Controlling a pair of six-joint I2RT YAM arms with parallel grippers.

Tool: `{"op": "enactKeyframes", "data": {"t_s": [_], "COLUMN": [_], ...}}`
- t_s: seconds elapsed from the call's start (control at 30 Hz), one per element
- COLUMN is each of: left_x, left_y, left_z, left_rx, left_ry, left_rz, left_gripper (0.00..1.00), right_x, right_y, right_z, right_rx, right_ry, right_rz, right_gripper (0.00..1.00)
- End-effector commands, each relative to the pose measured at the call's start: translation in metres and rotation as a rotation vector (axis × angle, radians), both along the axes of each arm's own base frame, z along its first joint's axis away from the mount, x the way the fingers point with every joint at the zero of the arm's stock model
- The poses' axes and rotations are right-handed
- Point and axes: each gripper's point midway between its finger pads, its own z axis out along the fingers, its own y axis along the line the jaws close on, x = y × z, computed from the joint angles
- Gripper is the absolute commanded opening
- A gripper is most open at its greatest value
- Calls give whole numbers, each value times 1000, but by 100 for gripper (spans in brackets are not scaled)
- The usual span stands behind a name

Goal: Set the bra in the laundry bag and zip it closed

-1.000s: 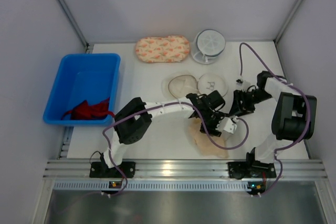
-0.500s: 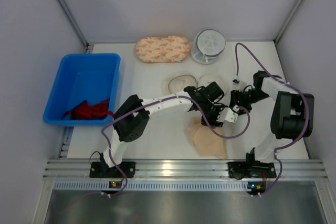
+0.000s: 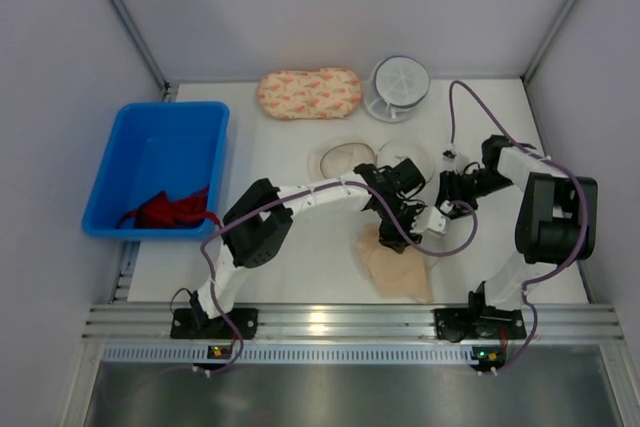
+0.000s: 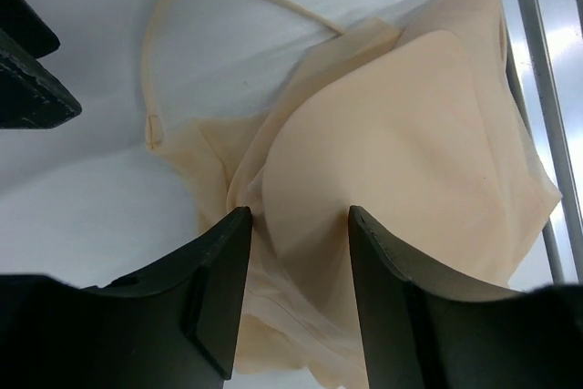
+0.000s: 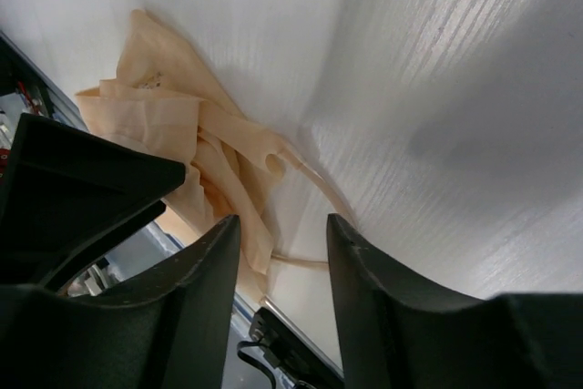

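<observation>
The bra's near edge (image 3: pixel 422 296) comes up to the metal rail, so the robot's left gripper should pinch the smooth cup (image 4: pixel 308 211) and move the bra outward, away from the rail, before the right gripper raises it.
The beige bra (image 3: pixel 398 267) lies crumpled on the white table near the front edge. In the left wrist view the bra (image 4: pixel 401 152) shows one smooth cup, with a thin strap looping away. My left gripper (image 3: pixel 408 215) hovers over its far edge. The left gripper (image 4: pixel 299 211) is open, with the cloth below the gap. My right gripper (image 3: pixel 445 199) stands just to the right. It too is open (image 5: pixel 282 220), over the strap of the bra (image 5: pixel 164 116). The laundry bag (image 3: pixel 345 159) lies open behind, its right dome partly hidden by the left arm.
A blue bin (image 3: pixel 215 147) at the left holds a red cloth (image 3: pixel 165 210). A peach floral pouch (image 3: pixel 308 93) and a white round container (image 3: pixel 400 85) sit at the back. A metal rail (image 3: pixel 330 322) runs along the near edge, close to the bra. Walls close in both sides.
The left gripper has drawn back from over the bra toward the laundry bag, uncovering more of the cloth. The right gripper has shifted slightly up and left. The bra has stayed put.
</observation>
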Motion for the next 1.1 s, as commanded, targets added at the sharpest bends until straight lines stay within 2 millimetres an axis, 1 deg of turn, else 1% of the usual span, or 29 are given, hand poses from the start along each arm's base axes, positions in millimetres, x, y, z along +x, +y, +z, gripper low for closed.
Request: {"op": "enactKeyframes", "data": {"t_s": [0.0, 0.1, 0.13, 0.17, 0.2, 0.27, 0.3, 0.37, 0.4, 0.47, 0.5, 0.57, 0.6, 0.63, 0.7, 0.77, 0.8, 0.87, 0.9, 0.97, 1.0, 1.07], "left_x": [2, 2, 1, 0, -1, -5, -5, -8, -6, -9, -6, -7, -1, 0, 7, 9, 12, 14, 16, 19, 24, 29], "left_y": [-6, -7, -7, -8, -8, -7, -7, -7, -5, 0, 4, 11, 16, 19, 27, 32, 33, 32, 32, 34, 32, 37], "left_z": [0, 0, 1, 4, 7, 19, 31, 46, 62, 76, 88, 95, 100, 100, 93, 85, 76, 65, 52, 36, 29, 13], "left_rx": [9, 13, 12, 4, -3, -30, -51, -75, -105, -120, -139, -141, -147, -144, -121, -99, -76, -48, -21, 5, -4, 24], "left_ry": [25, 40, 50, 52, 56, 69, 67, 88, 81, 127, 131, 174, 176, 183, 188, 196, 199, 216, 223, 223, 221, 208], "left_rz": [28, 50, 50, 46, 45, 38, 41, 54, 63, 95, 116, 153, 177, 190, 228, 246, 262, 293, 307, 326, 335, 361], "left_gripper": [52, 55, 54, 43, 36, 21, 17, 7, 0, 0, 0, 0, 0, 0, 0, 0, 0, 0, 0, 0, 0, 0], "right_x": [16, 15, 14, 14, 13, 11, 10, 9, 10, 10, 10, 11, 11, 10, 11, 11, 12, 12, 13, 14, 12, 10], "right_y": [3, 4, 5, 5, 5, 6, 6, 6, 6, 6, 6, 6, 6, 6, 7, 8, 9, 12, 13, 19, 21, 27], "right_z": [0, -3, -3, -5, -5, -8, -8, -10, -10, -11, -11, -10, -10, -10, -8, -6, -4, 0, 2, 10, 13, 21], "right_rx": [10, 18, 21, 18, 14, 10, 8, 5, 0, -6, -6, -10, -10, -8, -5, 5, 13, 31, 38, 78, 96, 145], "right_ry": [-45, -31, -28, -27, -26, -16, -13, -7, -7, -4, -5, -12, -12, -11, -21, -29, -35, -41, -45, -62, -61, -69], "right_rz": [8, 5, 7, 7, 9, 14, 19, 19, 16, 16, 16, 14, 13, 12, 10, 8, 8, 4, 3, 4, 6, 6], "right_gripper": [41, 37, 32, 30, 28, 20, 15, 11, 9, 7, 5, 3, 3, 2, 3, 5, 8, 11, 11, 14, 17, 21]}}
